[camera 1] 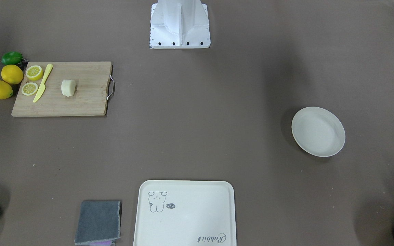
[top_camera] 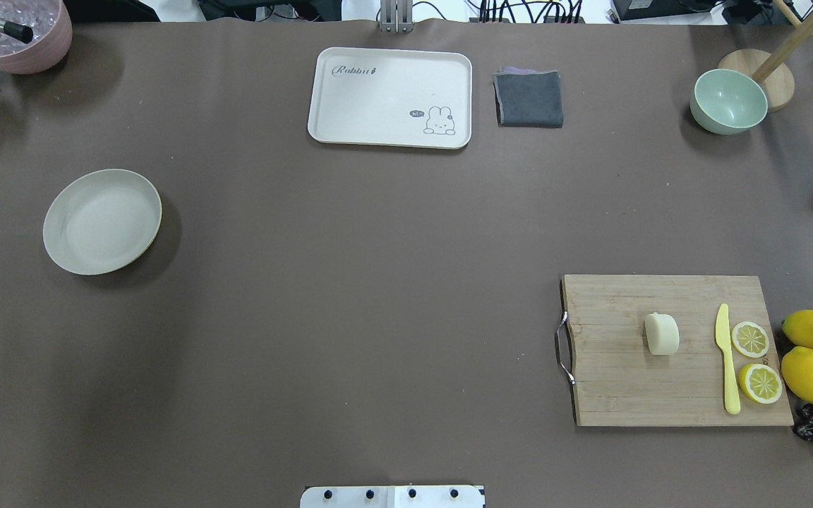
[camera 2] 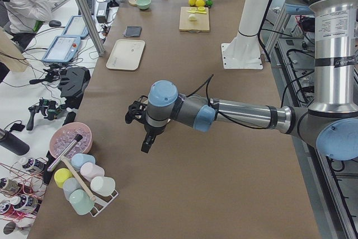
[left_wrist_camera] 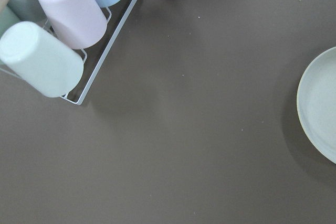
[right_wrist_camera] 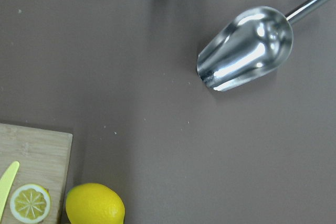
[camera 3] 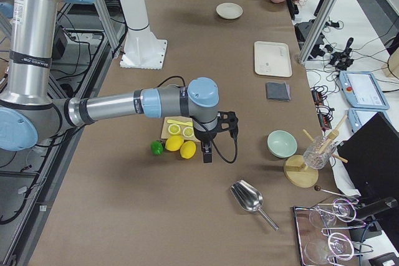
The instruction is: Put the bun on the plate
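The plate is far away from the bun on the cutting board (camera 1: 68,87), so my left gripper needs to grab the plate's rim (camera 1: 341,122) and move the plate to the middle first.
The pale cream bun (camera 1: 68,87) (top_camera: 662,334) lies on a wooden cutting board (top_camera: 611,381), beside a yellow knife (top_camera: 727,360) and two lemon slices. The off-white plate (top_camera: 102,221) (camera 1: 318,131) sits bare on the opposite half of the table; its edge shows in the left wrist view (left_wrist_camera: 320,103). My left gripper (camera 2: 144,138) hangs above the table at the plate's end, wide open. My right gripper (camera 3: 207,152) hovers beyond the board near the lemons (camera 3: 181,146), wide open.
A cream rabbit tray (top_camera: 390,97) and a grey cloth (top_camera: 528,98) lie at the far edge. A green bowl (top_camera: 728,101), a metal scoop (right_wrist_camera: 247,48), a cup rack (left_wrist_camera: 58,40) and a pink bowl (top_camera: 18,32) stand near the table ends.
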Controlling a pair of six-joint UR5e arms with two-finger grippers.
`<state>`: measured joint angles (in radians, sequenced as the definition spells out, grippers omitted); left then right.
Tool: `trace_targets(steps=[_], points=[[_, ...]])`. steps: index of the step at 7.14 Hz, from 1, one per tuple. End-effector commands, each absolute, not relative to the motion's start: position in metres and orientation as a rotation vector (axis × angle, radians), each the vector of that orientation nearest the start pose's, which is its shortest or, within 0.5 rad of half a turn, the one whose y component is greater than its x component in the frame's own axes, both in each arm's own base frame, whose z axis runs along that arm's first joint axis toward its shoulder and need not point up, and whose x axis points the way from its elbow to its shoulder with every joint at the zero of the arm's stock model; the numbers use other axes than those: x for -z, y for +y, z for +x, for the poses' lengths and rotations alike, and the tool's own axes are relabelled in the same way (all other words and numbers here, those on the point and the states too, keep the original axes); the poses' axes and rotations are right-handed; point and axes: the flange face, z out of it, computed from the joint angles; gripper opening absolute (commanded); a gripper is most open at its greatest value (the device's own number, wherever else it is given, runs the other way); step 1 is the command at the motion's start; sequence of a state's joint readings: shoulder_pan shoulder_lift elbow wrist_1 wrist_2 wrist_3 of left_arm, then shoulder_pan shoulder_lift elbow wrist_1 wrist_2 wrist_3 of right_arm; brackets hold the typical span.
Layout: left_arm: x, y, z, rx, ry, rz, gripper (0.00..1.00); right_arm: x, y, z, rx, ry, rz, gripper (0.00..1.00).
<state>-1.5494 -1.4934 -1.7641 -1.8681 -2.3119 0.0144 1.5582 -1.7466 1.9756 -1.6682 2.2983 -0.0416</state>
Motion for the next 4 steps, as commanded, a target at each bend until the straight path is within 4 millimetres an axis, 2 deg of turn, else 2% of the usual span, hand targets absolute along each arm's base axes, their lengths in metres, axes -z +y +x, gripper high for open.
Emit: trace_targets(steps=[1,2,3,4], points=[[-0.551,-0.504,-0.056,-0.212,0.731,0.468,0.98,-0.491,-0.460,0.078,0.093,-0.717,0.277,1.00],[-0.557,-0.505,-0.055,-0.208,0.732,0.455,0.98,-0.492,-0.459,0.085,-0.056,-0.735,0.229,1.00],[-0.571,-0.504,-0.056,-0.202,0.736,0.435,0.98,-0.485,-0.459,0.084,-0.160,-0.751,0.200,1.00],[-0.567,-0.500,-0.056,-0.211,0.734,0.449,0.98,-0.487,-0.455,0.084,-0.123,-0.746,0.219,1.00]])
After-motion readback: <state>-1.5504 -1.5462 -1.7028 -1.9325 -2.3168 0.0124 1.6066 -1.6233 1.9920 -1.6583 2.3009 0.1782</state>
